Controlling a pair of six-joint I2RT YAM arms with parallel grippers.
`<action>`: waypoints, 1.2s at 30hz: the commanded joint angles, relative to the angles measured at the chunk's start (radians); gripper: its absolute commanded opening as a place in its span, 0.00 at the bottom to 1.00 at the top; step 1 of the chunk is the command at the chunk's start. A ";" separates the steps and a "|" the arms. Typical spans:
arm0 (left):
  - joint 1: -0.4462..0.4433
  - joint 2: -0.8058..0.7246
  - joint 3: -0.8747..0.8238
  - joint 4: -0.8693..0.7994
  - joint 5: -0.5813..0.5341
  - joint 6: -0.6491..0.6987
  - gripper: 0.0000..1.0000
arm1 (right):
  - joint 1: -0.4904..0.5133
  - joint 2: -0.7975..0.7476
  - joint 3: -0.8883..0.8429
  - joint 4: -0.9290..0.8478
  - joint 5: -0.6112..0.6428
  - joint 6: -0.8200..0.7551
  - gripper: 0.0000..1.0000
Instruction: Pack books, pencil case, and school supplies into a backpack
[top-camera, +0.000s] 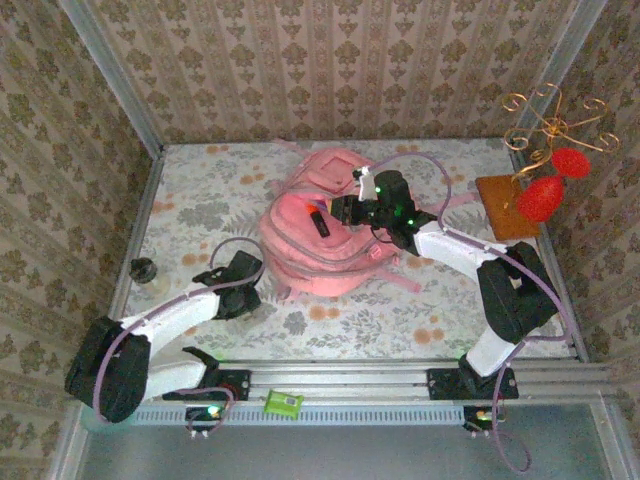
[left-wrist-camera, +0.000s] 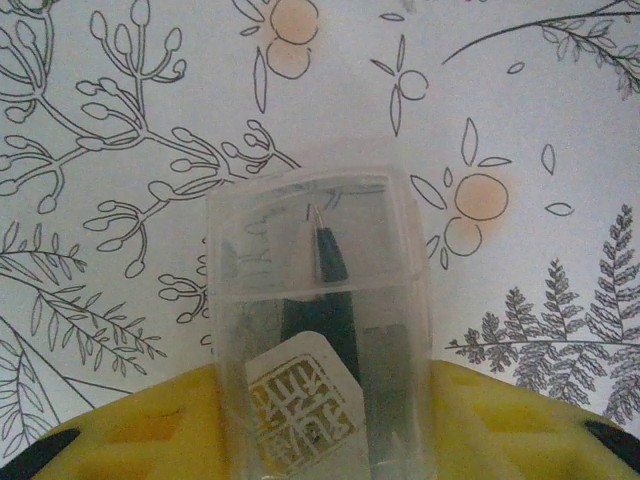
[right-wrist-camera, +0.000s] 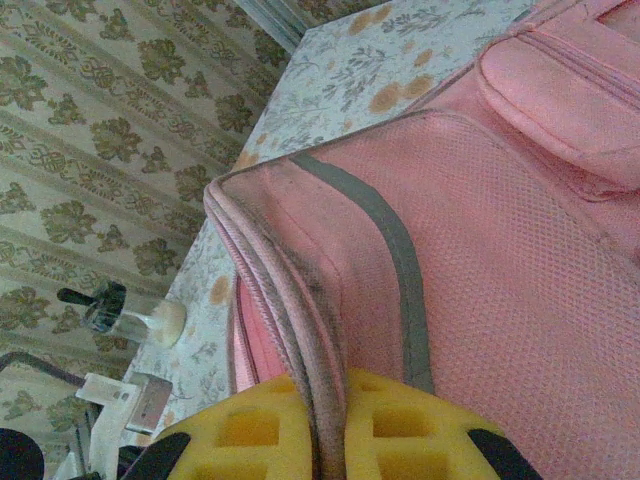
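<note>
The backpack's zip rim (right-wrist-camera: 283, 280) is held up by my right gripper, so my left gripper should keep moving the pencil case into the backpack's opening (top-camera: 312, 218) and let go of it there.
The pink backpack (top-camera: 318, 250) lies in the middle of the table. My right gripper (right-wrist-camera: 330, 432) is shut on its zip rim (right-wrist-camera: 290, 300), the piping pinched between the yellow fingers (right-wrist-camera: 250, 430), and holds the opening up (top-camera: 345, 212). A dark piece with a red-orange tip (top-camera: 318, 221) shows in the opening. My left gripper (left-wrist-camera: 320, 440) is shut on a small clear plastic case (left-wrist-camera: 315, 270) with a dark, metal-tipped tool inside, low over the flowered tablecloth to the left of the backpack (top-camera: 240, 275). The books are hidden.
A small black-capped object (top-camera: 143, 267) stands near the table's left edge. At the right stands a brown board (top-camera: 505, 205) with a gold wire stand (top-camera: 550, 120) and red ornaments (top-camera: 545, 195). A green item (top-camera: 283, 403) rests on the front rail.
</note>
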 joint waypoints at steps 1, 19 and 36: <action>0.007 -0.085 0.065 0.042 -0.027 0.045 0.37 | -0.012 0.007 0.003 0.039 -0.014 -0.008 0.00; -0.079 0.251 0.553 0.480 0.074 -0.006 0.37 | -0.009 -0.033 0.058 -0.036 -0.047 0.028 0.00; -0.169 0.401 0.515 0.614 -0.019 -0.150 0.56 | -0.018 -0.022 0.157 -0.034 -0.036 0.098 0.00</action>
